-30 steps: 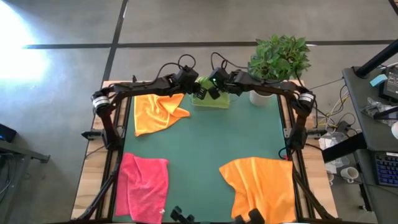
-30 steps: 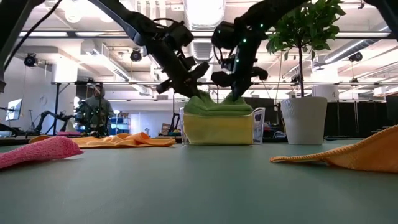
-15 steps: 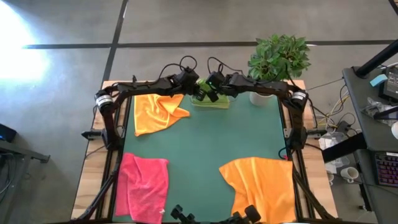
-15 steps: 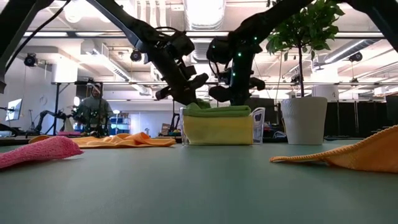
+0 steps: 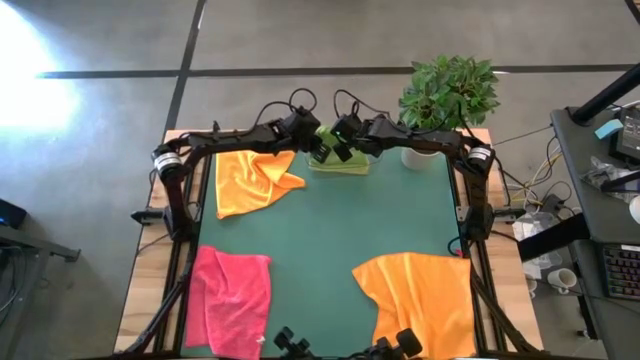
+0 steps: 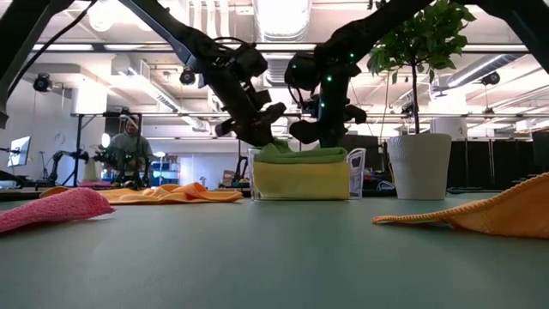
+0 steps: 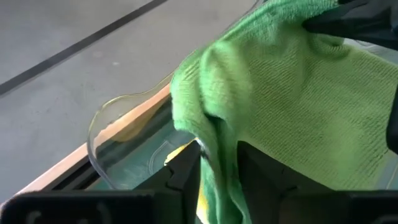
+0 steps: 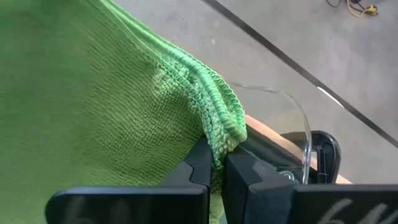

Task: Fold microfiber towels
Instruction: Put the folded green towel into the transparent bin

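The green towel's hemmed corner (image 8: pixel 225 127) is bunched up high at the end of the container, so next my right gripper opens and then pushes the towel (image 5: pixel 350 165) down with its fingers closed.
A lime green towel (image 5: pixel 338 162), folded, lies on a yellow towel (image 6: pixel 300 178) inside a clear container (image 6: pixel 355 167) at the far middle of the green mat. My left gripper (image 7: pixel 217 165) is at the towel's left end. Its fingers stand apart, with the towel's folded corner between them. At the right end, my right gripper (image 8: pixel 217 165) is shut on the towel's hemmed corner. Two orange towels (image 5: pixel 250 178) (image 5: pixel 415 300) and a pink towel (image 5: pixel 232 298) lie loose on the mat. My left gripper's fingers (image 7: pixel 186 171) slant down from above on either side of the green towel's left corner fold (image 7: pixel 214 140); whether they still touch the cloth, I cannot tell. My right gripper pinches the green towel's hemmed right corner (image 8: pixel 219 127) between its two fingers, several layers bunched together. The fingers slant down from above. The towel lies on the yellow towel below.
A potted plant (image 5: pixel 450 95) in a white pot (image 6: pixel 420 165) stands just right of the container. The mat's middle (image 5: pixel 340 230) is bare. A person (image 6: pixel 129 150) is in the room far behind the table.
Both grippers have sunk a little toward the container with the green towel. The towel's two raised ends have come down, and it now lies flatter on the yellow towel.
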You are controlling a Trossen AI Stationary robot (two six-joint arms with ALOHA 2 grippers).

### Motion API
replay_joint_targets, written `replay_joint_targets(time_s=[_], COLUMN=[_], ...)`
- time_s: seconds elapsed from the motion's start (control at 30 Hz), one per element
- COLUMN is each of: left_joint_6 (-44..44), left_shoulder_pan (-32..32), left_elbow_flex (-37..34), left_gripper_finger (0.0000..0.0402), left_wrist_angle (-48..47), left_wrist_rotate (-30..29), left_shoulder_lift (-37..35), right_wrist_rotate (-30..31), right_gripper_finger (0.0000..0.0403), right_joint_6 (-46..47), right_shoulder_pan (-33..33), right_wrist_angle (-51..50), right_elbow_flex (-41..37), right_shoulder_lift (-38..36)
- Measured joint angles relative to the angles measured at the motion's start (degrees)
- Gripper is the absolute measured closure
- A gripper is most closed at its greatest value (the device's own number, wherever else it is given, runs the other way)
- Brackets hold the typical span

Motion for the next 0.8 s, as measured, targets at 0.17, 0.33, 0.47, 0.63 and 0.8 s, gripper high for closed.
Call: replay_joint_targets(time_s=[0.17,0.33,0.47,0.63,0.8], left_joint_6=[0.1,5.0,10.9,12.1,16.8], left_shoulder_pan=[0.4,0.6,0.7,0.8,1.3], left_elbow_flex=[0.1,0.1,0.1,0.1,0.1], left_gripper_finger=[0.0281,0.0268,0.0267,0.0267,0.0267], left_wrist_angle=[0.2,0.2,0.2,0.6,0.1], left_wrist_rotate=[0.0,0.3,3.2,4.9,5.3], left_shoulder_lift=[-1.9,-5.7,-8.8,-11.6,-13.9], right_wrist_rotate=[0.0,0.0,-2.0,-3.4,-4.5], right_gripper_finger=[0.0394,0.0394,0.0394,0.0394,0.0383], right_joint_6=[0.2,0.1,-0.3,-1.2,-2.0], right_shoulder_pan=[-0.3,-0.4,-0.4,-0.3,-0.4], right_wrist_angle=[0.0,0.0,0.3,0.4,0.2], right_elbow_flex=[0.0,-0.1,-0.2,-0.2,0.7], right_shoulder_lift=[0.0,0.2,0.2,0.2,0.2])
